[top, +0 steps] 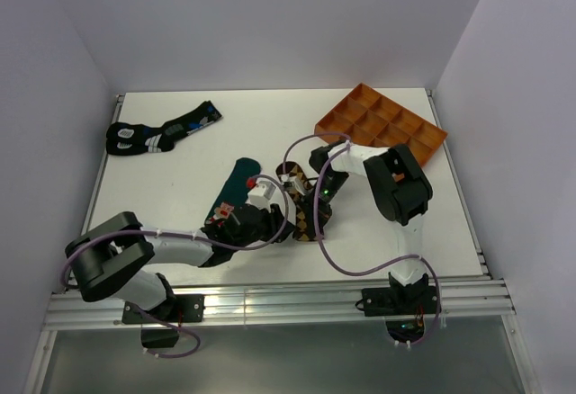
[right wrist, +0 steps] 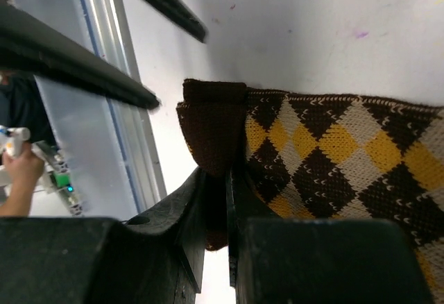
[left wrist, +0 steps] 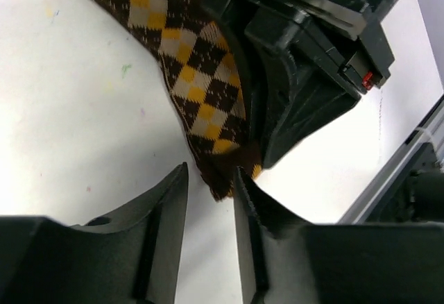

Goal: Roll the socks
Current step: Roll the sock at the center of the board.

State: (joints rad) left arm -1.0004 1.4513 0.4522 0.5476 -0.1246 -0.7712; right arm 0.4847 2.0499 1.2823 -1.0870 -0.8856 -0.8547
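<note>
I should reach deeper over the cuff (left wrist: 231, 162) with my left gripper and close it before my right gripper opens, because my left gripper's open fingers are short of the cuff's tip (left wrist: 220, 193).
The brown-and-yellow checkered sock (top: 304, 216) lies near the table's front centre, its dark cuff (right wrist: 211, 120) toward the front edge. My right gripper (right wrist: 216, 175) is shut on that cuff, with fabric pinched between the jaws. My left gripper (left wrist: 210, 172) stands open just short of the cuff's tip (left wrist: 220, 179), which is not yet between its fingertips. The right gripper's black body (left wrist: 305, 75) sits on the sock right beside it. The dark teal sock (top: 238, 185) lies flat to the left, partly under my left arm (top: 180, 248).
A black-and-blue pair of socks (top: 160, 133) lies at the back left. An orange compartment tray (top: 382, 124) sits at the back right. The table's metal front rail (right wrist: 121, 144) runs close in front of the cuff.
</note>
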